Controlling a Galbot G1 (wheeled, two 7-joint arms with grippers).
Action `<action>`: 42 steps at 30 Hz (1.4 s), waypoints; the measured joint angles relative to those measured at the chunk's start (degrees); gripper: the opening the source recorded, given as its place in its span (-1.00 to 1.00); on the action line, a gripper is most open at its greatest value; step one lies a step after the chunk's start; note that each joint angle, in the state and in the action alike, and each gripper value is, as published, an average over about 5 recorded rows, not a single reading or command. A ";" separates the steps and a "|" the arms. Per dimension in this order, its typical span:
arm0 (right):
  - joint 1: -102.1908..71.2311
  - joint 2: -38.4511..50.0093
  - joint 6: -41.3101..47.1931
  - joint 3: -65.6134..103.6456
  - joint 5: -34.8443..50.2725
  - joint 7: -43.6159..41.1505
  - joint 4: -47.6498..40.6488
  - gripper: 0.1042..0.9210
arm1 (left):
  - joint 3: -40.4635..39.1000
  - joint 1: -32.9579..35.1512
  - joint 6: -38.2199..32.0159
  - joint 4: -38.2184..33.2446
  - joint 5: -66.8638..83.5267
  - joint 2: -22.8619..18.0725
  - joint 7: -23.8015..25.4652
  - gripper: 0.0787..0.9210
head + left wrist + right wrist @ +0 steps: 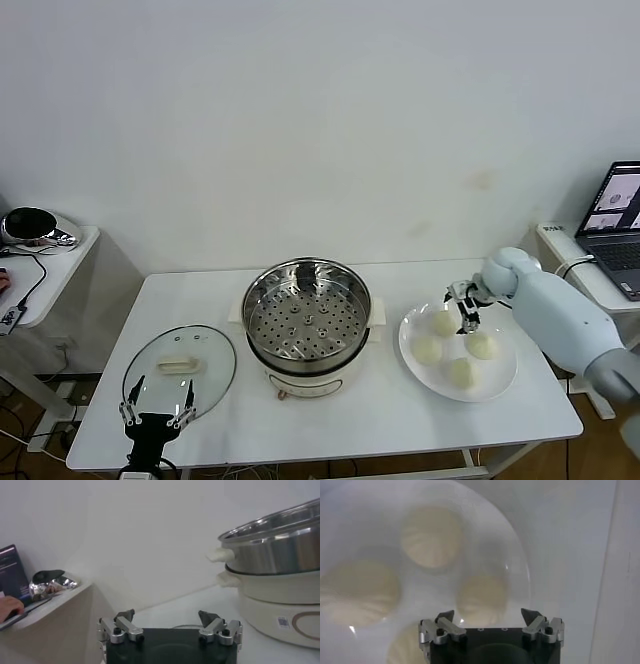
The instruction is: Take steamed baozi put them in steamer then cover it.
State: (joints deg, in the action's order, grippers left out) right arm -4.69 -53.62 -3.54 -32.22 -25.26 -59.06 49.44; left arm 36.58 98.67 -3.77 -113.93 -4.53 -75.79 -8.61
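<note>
The back baozi point(444, 323) has a clear gap to its neighbours on the smooth plate, so I expect it to come up by itself when I lift.
Four cream-white baozi lie on a flat white plate point(497, 378) at the table's right: one at the back left point(443, 322), one at the left point(427, 348), one at the right point(480, 345), one at the front point(461, 372). My right gripper point(465, 308) hovers open over the plate's back, just above them; in the right wrist view point(488, 615) a baozi point(482, 597) lies just beyond its open jaws. The steel steamer point(306, 318) stands empty mid-table on its cream pot base point(280, 605). The glass cover point(180, 366) lies flat at the left. My left gripper point(157, 412) is open and empty at the cover's front edge.
A side table at the far left carries a shiny silver object point(30, 225) and cables. A laptop point(618, 215) stands on a surface at the far right. The white table's front edge point(330, 455) runs just before the steamer, the cover and the plate.
</note>
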 measured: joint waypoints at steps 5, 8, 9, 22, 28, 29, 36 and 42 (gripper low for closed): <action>-0.12 -0.87 0.05 -0.33 -0.48 -0.08 -0.81 0.63 | 0.08 -0.09 -0.23 0.34 0.04 0.09 -0.03 0.77; -0.13 -0.99 0.11 -0.38 -0.75 -0.11 -1.01 0.45 | 0.09 -0.13 -0.34 0.42 0.08 0.08 -0.07 0.77; -0.13 -0.97 0.12 -0.41 -0.82 -0.13 -1.02 0.39 | 0.09 -0.14 -0.36 0.44 0.08 0.06 -0.09 0.77; 0.72 1.03 0.11 -1.53 -0.04 -0.44 0.93 -0.07 | 0.09 -0.11 -0.73 0.39 0.09 0.00 -0.22 0.77; 3.94 3.98 0.32 -3.79 3.46 -0.94 5.02 -0.05 | 0.11 -0.24 -0.73 0.33 0.17 0.32 -0.23 0.77; 4.86 4.57 0.35 -4.33 4.31 -1.01 5.85 -0.04 | 0.10 -0.27 -0.72 0.33 0.24 0.40 -0.24 0.77; 15.24 7.45 0.49 -10.65 12.45 -0.86 12.03 -0.03 | -0.28 -0.48 -0.51 0.36 1.32 0.98 -0.16 0.77; 26.66 7.06 0.08 -18.79 21.08 0.15 17.63 -0.03 | -0.34 -0.21 -0.54 0.34 3.52 1.54 0.19 0.77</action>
State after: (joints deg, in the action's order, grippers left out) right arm 21.97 -46.56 -3.45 -51.01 -4.17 -58.91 67.07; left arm 36.24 98.46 -4.31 -113.59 -1.01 -74.25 -8.42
